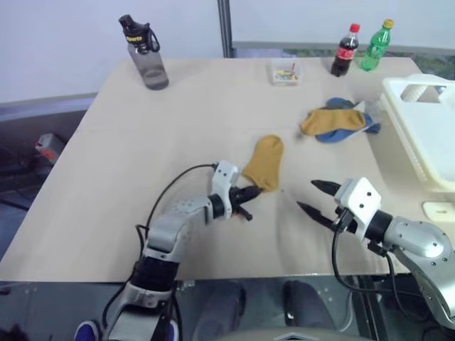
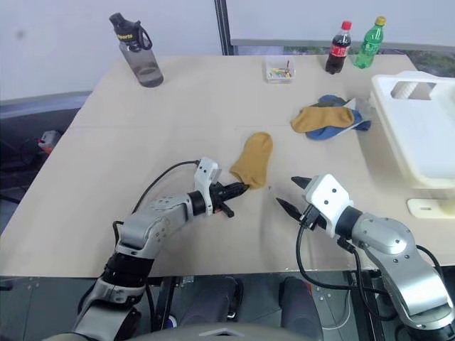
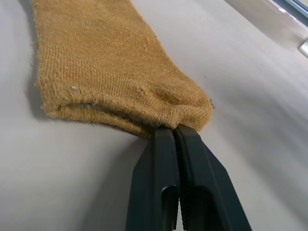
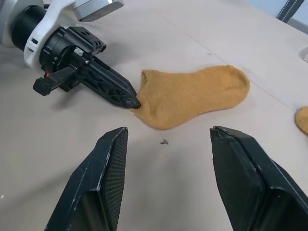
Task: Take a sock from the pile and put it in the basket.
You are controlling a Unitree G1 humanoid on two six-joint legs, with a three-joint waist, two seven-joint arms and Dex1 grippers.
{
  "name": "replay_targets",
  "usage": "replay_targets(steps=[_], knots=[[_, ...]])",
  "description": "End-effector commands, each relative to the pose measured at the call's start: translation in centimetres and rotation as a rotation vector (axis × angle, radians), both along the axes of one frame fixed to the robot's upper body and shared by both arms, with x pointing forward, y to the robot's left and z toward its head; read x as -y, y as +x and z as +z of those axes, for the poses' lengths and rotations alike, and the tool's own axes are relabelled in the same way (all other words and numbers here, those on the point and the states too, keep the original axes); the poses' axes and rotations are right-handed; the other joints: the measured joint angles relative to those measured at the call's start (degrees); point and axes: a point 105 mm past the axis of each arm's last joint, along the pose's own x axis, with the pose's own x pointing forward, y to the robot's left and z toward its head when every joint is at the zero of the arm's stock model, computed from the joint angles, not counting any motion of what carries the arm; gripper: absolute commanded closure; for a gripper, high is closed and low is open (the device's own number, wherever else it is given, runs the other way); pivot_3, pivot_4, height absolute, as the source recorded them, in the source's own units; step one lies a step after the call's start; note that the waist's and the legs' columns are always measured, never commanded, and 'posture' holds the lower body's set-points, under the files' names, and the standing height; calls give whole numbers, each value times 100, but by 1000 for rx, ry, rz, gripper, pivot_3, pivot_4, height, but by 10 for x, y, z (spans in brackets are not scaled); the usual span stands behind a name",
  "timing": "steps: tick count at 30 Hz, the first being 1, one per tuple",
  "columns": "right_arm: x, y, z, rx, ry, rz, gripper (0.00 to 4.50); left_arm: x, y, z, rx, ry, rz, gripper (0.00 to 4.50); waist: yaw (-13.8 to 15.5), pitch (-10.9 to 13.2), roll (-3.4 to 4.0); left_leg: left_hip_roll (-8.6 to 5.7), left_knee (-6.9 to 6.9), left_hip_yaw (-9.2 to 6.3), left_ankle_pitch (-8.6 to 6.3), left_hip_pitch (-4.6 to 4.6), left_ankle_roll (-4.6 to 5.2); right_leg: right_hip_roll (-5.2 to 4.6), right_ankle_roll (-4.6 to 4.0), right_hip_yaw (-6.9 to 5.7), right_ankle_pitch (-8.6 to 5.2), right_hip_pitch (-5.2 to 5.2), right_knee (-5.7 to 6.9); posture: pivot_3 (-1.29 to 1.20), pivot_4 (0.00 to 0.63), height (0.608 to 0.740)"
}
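Observation:
The sock's cuff points away from the robot's right gripper, so the left gripper should turn the sock around and bring the cuff to the robot's open right gripper.
A single mustard-yellow sock lies flat on the beige table, apart from the pile of mustard and blue socks farther back on the right. My left gripper is shut, its tips pinching the near cuff edge of this sock, where the fabric bunches. My right gripper hovers open just right of the sock, pointing toward it with nothing between its fingers. The white basket stands at the table's right edge, beyond the pile.
At the back of the table stand a grey water bottle on the left, a small clear box in the middle, and a cola bottle and a green bottle on the right. A small white object lies at the right edge.

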Motion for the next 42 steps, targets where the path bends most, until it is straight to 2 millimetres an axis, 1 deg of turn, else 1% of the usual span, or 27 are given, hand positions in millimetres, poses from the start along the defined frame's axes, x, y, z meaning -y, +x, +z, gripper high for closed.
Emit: replay_targets(steps=[1,4,5,7,9,10,11,14,15,16,17,19,21,23,25,27,30,34,37,39,40,41,42], knots=[[1,-2,12,54,-5,-7,1672,-14,-2,9,53,-4,-62,4469,-15,0,0,0,0,0,0,0,0,1,0,-1,0,0,0,0,150,740],[0,-2,11,50,2,0,1672,-39,-15,23,89,-20,-215,4469,-67,1,2,8,-3,5,0,0,0,8,-1,3,-1,-6,1,0,150,740],[-1,-2,10,49,3,4,1672,-51,-19,26,102,0,-270,4469,-80,2,3,9,-4,4,1,0,-1,9,-2,3,-1,-8,1,0,150,740],[-2,-2,10,47,5,13,1672,-75,-20,32,122,57,-337,4469,-83,2,3,9,-6,4,1,-2,-2,9,-3,3,-1,-11,1,0,150,740],[-4,0,9,47,9,24,1672,-96,-13,34,139,131,-348,4469,-84,2,4,9,-6,6,-1,-2,1,9,-3,2,-1,-10,1,0,150,740],[-5,1,9,49,11,30,1672,-105,-6,33,150,172,-325,4469,-78,2,4,7,-6,5,-2,-2,3,8,-2,2,-1,-10,1,0,150,740],[-6,1,9,51,12,34,1672,-111,-1,33,158,198,-310,4469,-41,2,3,7,-5,4,-2,-2,5,7,-2,1,-1,-8,-1,0,150,740],[-8,3,9,53,19,45,1672,-120,6,35,135,189,-288,3701,-9,2,3,3,-2,1,-3,-3,6,4,-1,-3,0,-5,-4,0,150,740],[-9,4,9,53,21,49,1672,-122,9,35,144,199,-248,3283,-15,2,3,3,-2,0,-3,-3,5,3,-1,-3,0,-5,-5,0,150,740],[-10,4,10,52,22,52,1672,-124,12,34,151,205,-206,2989,-19,2,2,3,-3,0,-3,-4,5,3,-1,-3,0,-6,-5,0,150,740],[-10,4,9,52,23,55,1672,-127,12,34,142,203,-166,2403,-20,3,1,3,-3,0,-2,-6,4,2,-1,-2,0,-8,-5,0,150,740],[-10,4,9,51,25,60,1672,-130,6,32,120,198,-120,1561,-51,4,0,3,-4,0,6,-14,-11,1,-1,-1,0,-19,-5,0,150,740],[-11,3,8,45,25,68,1672,-132,-3,31,86,181,-44,1561,-106,4,0,4,-11,3,9,-15,-17,0,-1,5,0,-24,-5,0,150,740],[-12,4,7,40,28,76,1672,-131,-12,35,53,129,32,1561,-138,5,-2,6,-12,-1,1,-15,-4,-3,-1,4,0,-25,-5,0,150,740],[-13,5,7,35,34,84,1672,-128,-19,38,35,99,82,1561,-140,6,-2,5,-12,-3,-4,-14,5,-2,-1,1,0,-24,-2,0,150,740],[-14,6,7,31,36,90,1672,-120,-26,39,39,85,100,1561,-134,6,-2,6,-11,-5,-4,-9,6,-2,-1,0,0,-19,-1,0,150,740],[-15,9,5,27,36,100,1672,-108,-28,31,41,73,179,1561,-120,5,-2,6,-8,-6,-3,0,5,-1,-1,-2,0,-6,-1,0,150,740],[-14,10,6,29,33,105,1672,-102,-25,20,22,75,258,1561,-110,5,-3,5,-6,-5,-2,2,3,0,-1,-2,0,-4,0,0,150,740],[-13,11,6,31,26,103,1672,-96,-21,10,15,83,275,2339,-99,5,-2,5,-6,-3,-2,2,3,1,-1,-1,0,-4,-1,0,150,740],[-13,11,6,33,24,101,1672,-93,-18,7,16,76,272,3331,-89,4,-3,4,-6,-1,-2,2,2,0,-1,1,0,-3,-1,0,150,740],[-13,11,7,35,23,99,1672,-93,-15,7,21,73,273,3487,-72,4,-3,3,-6,0,-2,3,2,0,-1,2,0,-3,-1,0,150,740],[-12,11,7,37,23,99,1672,-94,-14,7,29,71,270,4132,-61,4,-2,3,-6,0,-2,3,2,0,-1,1,0,-3,-1,0,150,740],[-12,11,7,38,22,97,1672,-95,-12,9,38,65,265,4372,-46,4,-3,2,-6,-1,-2,2,2,0,-1,0,0,-3,-1,0,150,740]])
